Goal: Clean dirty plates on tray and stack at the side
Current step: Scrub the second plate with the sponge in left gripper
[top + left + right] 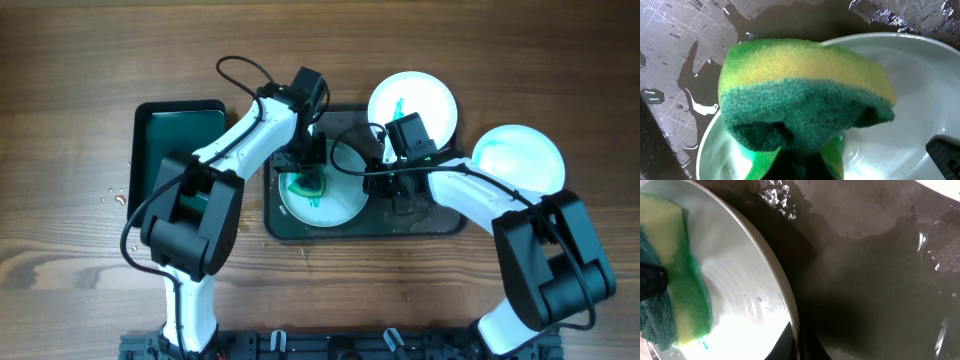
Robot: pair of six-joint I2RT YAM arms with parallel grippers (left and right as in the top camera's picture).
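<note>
I should wipe the sponge back across the plate toward my right gripper's side [347,177], because the sponge in my left gripper extends over the plate's edge.
A white plate [345,200] lies on the left part of the wet dark grey tray [440,222], with a teal smear in its centre. My left gripper [305,168] is shut on a yellow-and-green sponge [805,95] and presses it on this plate [910,100]. My right gripper [380,180] is shut on the plate's right rim [790,305]; the sponge [675,280] shows at the left of the right wrist view. A second plate [412,105] with a teal smear lies over the tray's back right edge. A bluish plate [517,160] lies on the table to the right.
A smaller dark green tray [175,150] stands left of the grey tray. Water drops [110,195] lie on the wooden table beside it. Water pools on the grey tray [865,280] next to the plate.
</note>
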